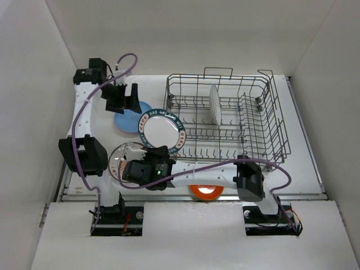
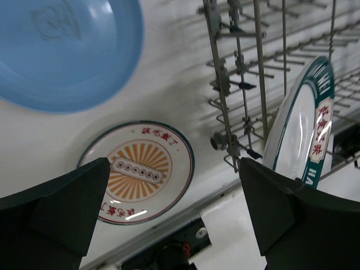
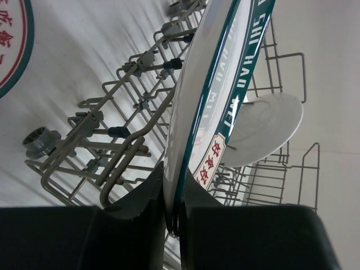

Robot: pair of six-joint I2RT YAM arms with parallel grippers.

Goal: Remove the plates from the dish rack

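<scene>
The teal-rimmed plate is held tilted by its near rim (image 1: 174,149) in my right gripper, so my left gripper should grab its far rim (image 1: 148,116) and set it down on the sunburst plate.
The grey wire dish rack (image 1: 256,132) stands right of centre, with one white plate (image 1: 215,104) upright in it. My right gripper (image 1: 156,156) is shut on the rim of a white plate with a teal patterned rim (image 1: 162,130), held tilted at the rack's left end. The right wrist view shows the fingers clamping that plate (image 3: 219,84) edge-on, with the rack (image 3: 112,140) and white plate (image 3: 264,129) behind. My left gripper (image 1: 126,98) is open and empty above a blue plate (image 1: 130,118). A sunburst-patterned plate (image 2: 140,169) lies flat on the table.
An orange plate (image 1: 205,191) lies at the near edge, partly under my right arm. The left wrist view shows the blue plate (image 2: 62,50), the rack's corner (image 2: 225,84) and the held plate (image 2: 304,129). White walls enclose the table.
</scene>
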